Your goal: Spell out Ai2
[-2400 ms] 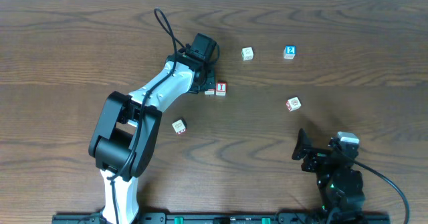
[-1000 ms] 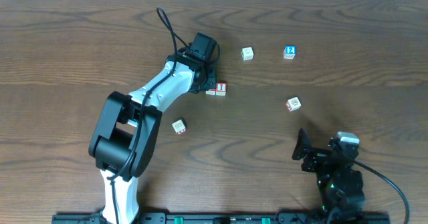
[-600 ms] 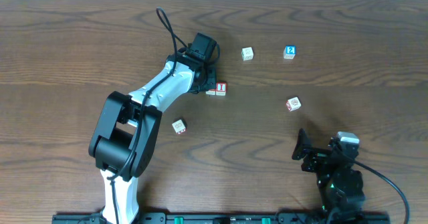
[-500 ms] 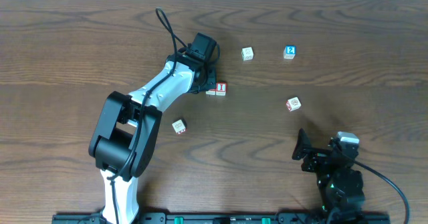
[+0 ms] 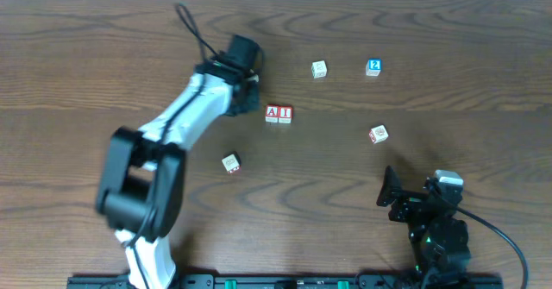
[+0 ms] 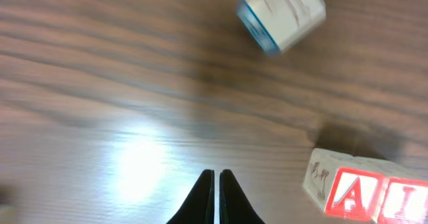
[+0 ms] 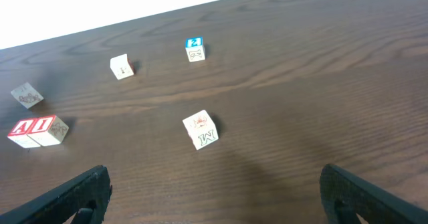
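Note:
I keep pulling my left gripper back until it opens near the front edge [image 5: 82,253], because the red "A" block and red "I" block [image 5: 279,114] are flush and in order.
A red "A" block [image 5: 272,112] and a red "I" block [image 5: 285,113] sit side by side and touching, mid-table; they also show in the left wrist view [image 6: 351,194] and the right wrist view [image 7: 32,132]. The blue "2" block [image 5: 373,66] stands apart at the far right, and also shows in the right wrist view [image 7: 194,50]. My left gripper [image 5: 249,102] is shut and empty, just left of the "A" block; in its own view the fingertips [image 6: 216,184] hover over bare wood. My right gripper [image 7: 231,197] is open and empty near the front edge [image 5: 392,190].
Loose pale blocks: one left of the "2" [image 5: 319,69], an "M" block [image 5: 378,134], one at front left [image 5: 229,163]. A blue-edged pale block [image 6: 281,15] lies beyond my left fingertips. Another pale block [image 7: 27,95] shows behind the pair.
My left arm has pulled back to the left, away from the "A" and "I" blocks, which now lie uncovered side by side. The right arm has not moved.

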